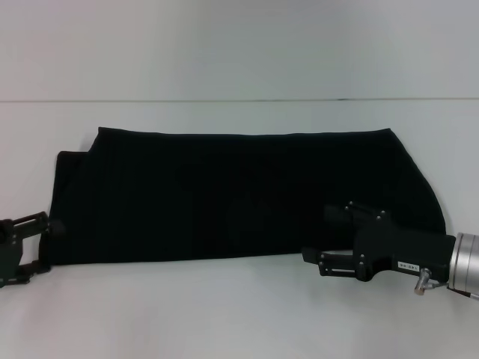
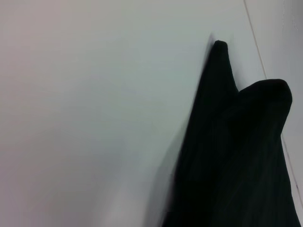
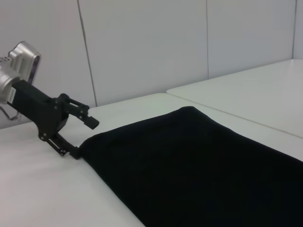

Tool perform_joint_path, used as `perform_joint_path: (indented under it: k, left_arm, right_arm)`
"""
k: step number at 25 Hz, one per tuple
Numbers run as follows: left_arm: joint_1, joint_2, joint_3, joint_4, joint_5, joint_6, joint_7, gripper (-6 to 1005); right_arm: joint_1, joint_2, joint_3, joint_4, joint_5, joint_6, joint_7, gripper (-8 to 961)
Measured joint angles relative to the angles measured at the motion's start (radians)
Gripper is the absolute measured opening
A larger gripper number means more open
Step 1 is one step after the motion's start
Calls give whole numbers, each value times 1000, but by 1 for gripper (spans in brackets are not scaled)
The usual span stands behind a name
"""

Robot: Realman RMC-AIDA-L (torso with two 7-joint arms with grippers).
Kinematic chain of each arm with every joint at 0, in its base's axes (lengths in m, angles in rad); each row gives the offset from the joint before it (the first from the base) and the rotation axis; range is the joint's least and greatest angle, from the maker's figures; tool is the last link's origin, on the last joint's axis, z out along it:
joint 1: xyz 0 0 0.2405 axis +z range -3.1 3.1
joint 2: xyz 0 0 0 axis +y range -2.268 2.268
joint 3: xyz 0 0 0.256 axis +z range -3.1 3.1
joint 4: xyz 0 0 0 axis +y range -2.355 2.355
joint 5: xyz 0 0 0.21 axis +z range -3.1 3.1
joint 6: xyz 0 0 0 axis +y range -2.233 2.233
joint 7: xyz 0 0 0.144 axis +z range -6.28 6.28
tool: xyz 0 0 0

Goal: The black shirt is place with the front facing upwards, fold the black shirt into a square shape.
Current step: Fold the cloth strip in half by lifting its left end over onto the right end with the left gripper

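Observation:
My left gripper should go on moving in over the shirt's end edge (image 1: 57, 239) until it closes on the cloth, as its open fingers straddle the black shirt's near corner (image 1: 54, 258).
The black shirt (image 1: 239, 196) lies folded into a long band across the white table, plain black side up, no lettering showing. My left gripper (image 1: 45, 245) is at the shirt's left near corner, open, its fingers straddling that corner. The right wrist view shows this left gripper (image 3: 84, 138) with one finger at the cloth's corner and the other above it. My right gripper (image 1: 320, 235) is open at the near edge toward the right, one finger over the cloth, the other at the hem. In the left wrist view the shirt (image 2: 236, 156) fills the side, with a pointed corner sticking out.
The white table (image 1: 224, 314) has bare surface in front of the shirt and behind it up to a seam line (image 1: 224, 101). The right wrist view shows a neighbouring white surface (image 3: 255, 90) and panelled walls beyond.

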Motion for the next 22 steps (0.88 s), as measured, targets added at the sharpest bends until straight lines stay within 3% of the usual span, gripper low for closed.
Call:
perform_joint_path:
  k: [13,22]
  left_arm:
    - [-75,-1,42,-36,-1,-63,8,886]
    - [-72,-4,54,-18,-4,-60,22,740]
  right_arm:
    - [2,0,0,12,0,0,3,947]
    - [2,0,0,12,6,1,7,947]
